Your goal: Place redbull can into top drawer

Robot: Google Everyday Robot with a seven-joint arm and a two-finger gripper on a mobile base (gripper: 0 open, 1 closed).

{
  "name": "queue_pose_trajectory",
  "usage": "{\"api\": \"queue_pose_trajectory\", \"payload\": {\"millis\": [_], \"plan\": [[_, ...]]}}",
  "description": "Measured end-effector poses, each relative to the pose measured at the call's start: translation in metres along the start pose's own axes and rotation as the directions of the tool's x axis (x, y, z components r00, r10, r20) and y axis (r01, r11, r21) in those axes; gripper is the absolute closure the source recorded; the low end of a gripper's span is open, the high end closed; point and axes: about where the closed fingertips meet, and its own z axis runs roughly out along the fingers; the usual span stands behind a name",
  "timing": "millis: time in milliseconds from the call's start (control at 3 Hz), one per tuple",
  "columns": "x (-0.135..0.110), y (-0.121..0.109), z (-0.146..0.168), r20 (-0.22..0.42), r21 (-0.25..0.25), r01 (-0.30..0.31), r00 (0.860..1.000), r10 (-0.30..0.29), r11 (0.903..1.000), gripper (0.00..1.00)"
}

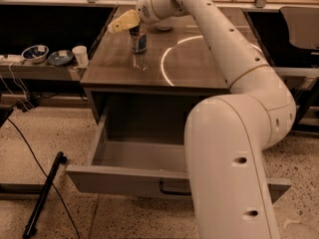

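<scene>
The redbull can (138, 39) is standing tall on a narrow base. I expect it to fall onto its side when I let it go in the top drawer.
The redbull can (139, 40), slim and blue and silver, stands upright on the brown table top (199, 63) near its far left part. My gripper (123, 23), with yellowish fingers, is at the can's top and reaches a little to its left. My white arm runs from the gripper across the table and down the right of the view. The top drawer (124, 179) is pulled open below the table; its grey inside is empty and its dark handle (172, 188) shows partly beside my arm.
A white bowl (164, 27) sits on the table behind my wrist. A side shelf on the left holds two bowls (35, 52) and a small white cup (79, 55). A black pole (42, 195) and cables lie on the floor at left. A chair (299, 29) is at right.
</scene>
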Motion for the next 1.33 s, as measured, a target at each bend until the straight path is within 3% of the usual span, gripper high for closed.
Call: {"api": "queue_pose_trajectory", "payload": {"millis": [333,667,1000,1333], "plan": [[0.009,-0.018,-0.007,0.044,0.041,-0.036,0.998,0.034,0.9985,0.05],[0.008,-0.018,-0.011,0.116,0.025,-0.019,0.993,0.016,0.9995,0.28],[-0.004,-0.008,-0.030,0.253,-0.054,0.020,0.967,-0.005,0.9984,0.51],[-0.019,0.033,-0.071,0.406,-0.136,0.171,0.908,-0.103,0.9759,0.82]]}}
